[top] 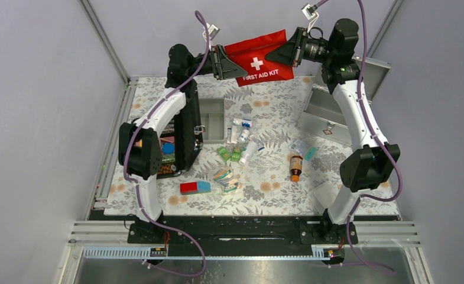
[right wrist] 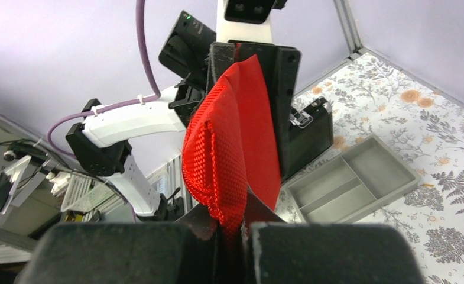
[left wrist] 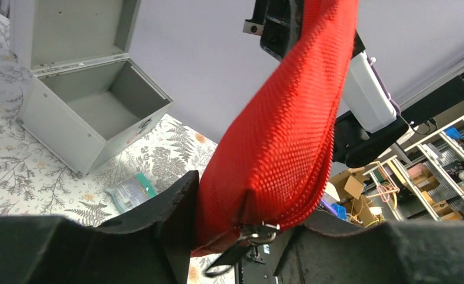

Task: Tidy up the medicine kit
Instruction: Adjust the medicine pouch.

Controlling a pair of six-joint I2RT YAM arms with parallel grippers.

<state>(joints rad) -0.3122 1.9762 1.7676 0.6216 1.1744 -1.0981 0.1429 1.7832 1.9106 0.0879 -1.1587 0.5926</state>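
Observation:
I should keep the pouch in my right gripper while my left gripper takes hold of the red fabric [left wrist: 276, 177] again, away from the zipper pull [left wrist: 250, 241], because the pull is at the ends of my left gripper's fingers.
A red first aid kit pouch [top: 256, 59] hangs in the air above the far side of the table, held only at its right end. My left gripper [top: 230, 64] is open around its left end, where the zipper pull [left wrist: 250, 236] dangles below the red fabric [left wrist: 288, 136]. My right gripper [top: 279, 53] is shut on its right end; the fabric [right wrist: 229, 154] is pinched tight between my jaws. Loose medicine items lie on the floral mat below: small bottles and tubes [top: 241, 133], green packets [top: 229, 154], a brown bottle [top: 295, 167].
A grey metal box [top: 330, 109] stands open at the right, also in the left wrist view [left wrist: 87, 112]. A grey divided tray [top: 211, 119] lies mid-left, also in the right wrist view [right wrist: 353, 180]. A black case [top: 179, 139] stands at the left. A red and blue box [top: 195, 187] lies near the front.

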